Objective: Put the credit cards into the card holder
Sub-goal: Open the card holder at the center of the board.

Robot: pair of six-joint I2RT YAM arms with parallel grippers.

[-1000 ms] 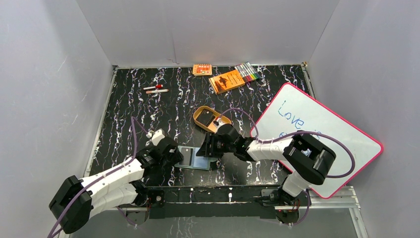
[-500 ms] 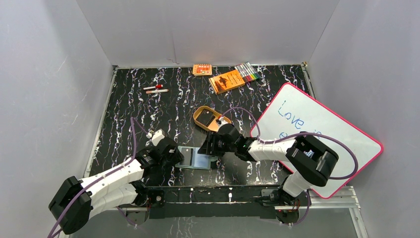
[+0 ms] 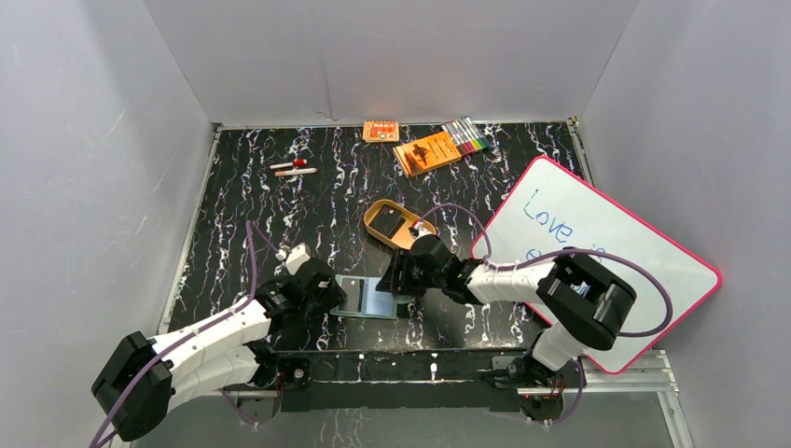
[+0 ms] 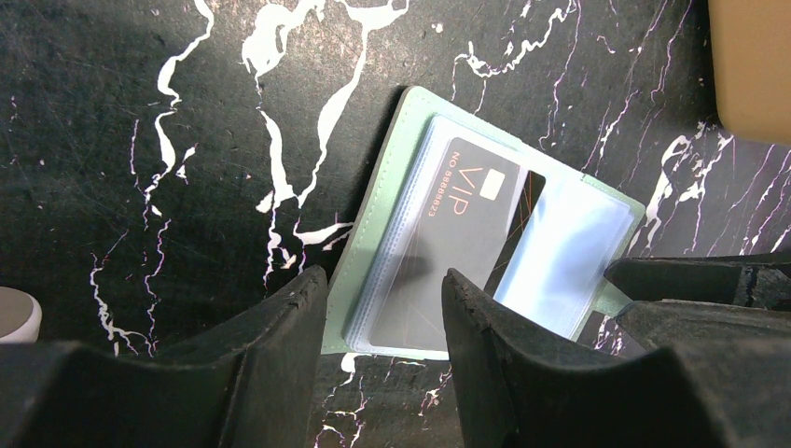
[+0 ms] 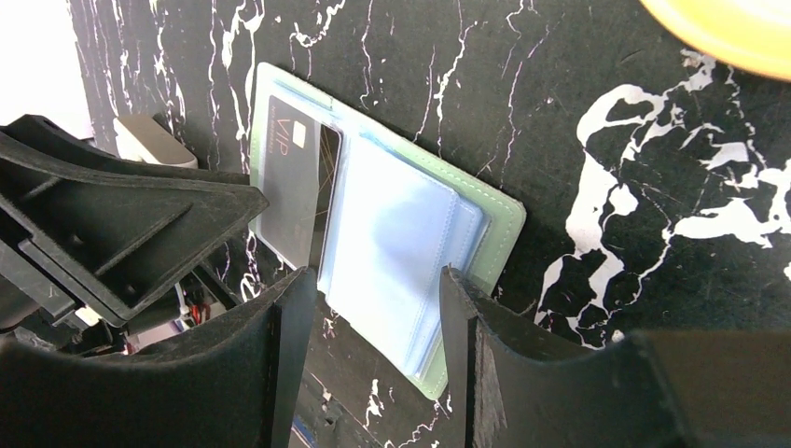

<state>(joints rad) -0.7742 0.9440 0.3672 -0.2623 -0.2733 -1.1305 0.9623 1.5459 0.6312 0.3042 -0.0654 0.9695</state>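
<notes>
The VIP card (image 5: 291, 177) takes up all of its clear pocket, so next my right gripper raises the pale blue pockets' free edge (image 5: 448, 238) and flips that page over the card.
The sage-green card holder (image 3: 367, 297) lies open and flat near the table's front edge. A dark grey credit card (image 4: 457, 238) marked VIP sits in the clear pocket on its left half, and pale blue pockets (image 5: 392, 243) cover its right half. My left gripper (image 3: 326, 297) is low at the holder's left edge. Its jaws (image 4: 382, 289) are open over that edge with nothing between them. My right gripper (image 3: 396, 280) is at the holder's right side, open (image 5: 373, 289) over the corner of the blue pockets. Another dark card shows in the tan tray.
A tan oval tray (image 3: 392, 224) stands just behind the right gripper. A pink-framed whiteboard (image 3: 597, 261) covers the right side. An orange booklet (image 3: 427, 152), markers (image 3: 466, 137), a small orange box (image 3: 381, 131) and pens (image 3: 294, 168) lie along the back.
My right gripper has shifted slightly back and to the right. The card holder and the left gripper have stayed where they were.
</notes>
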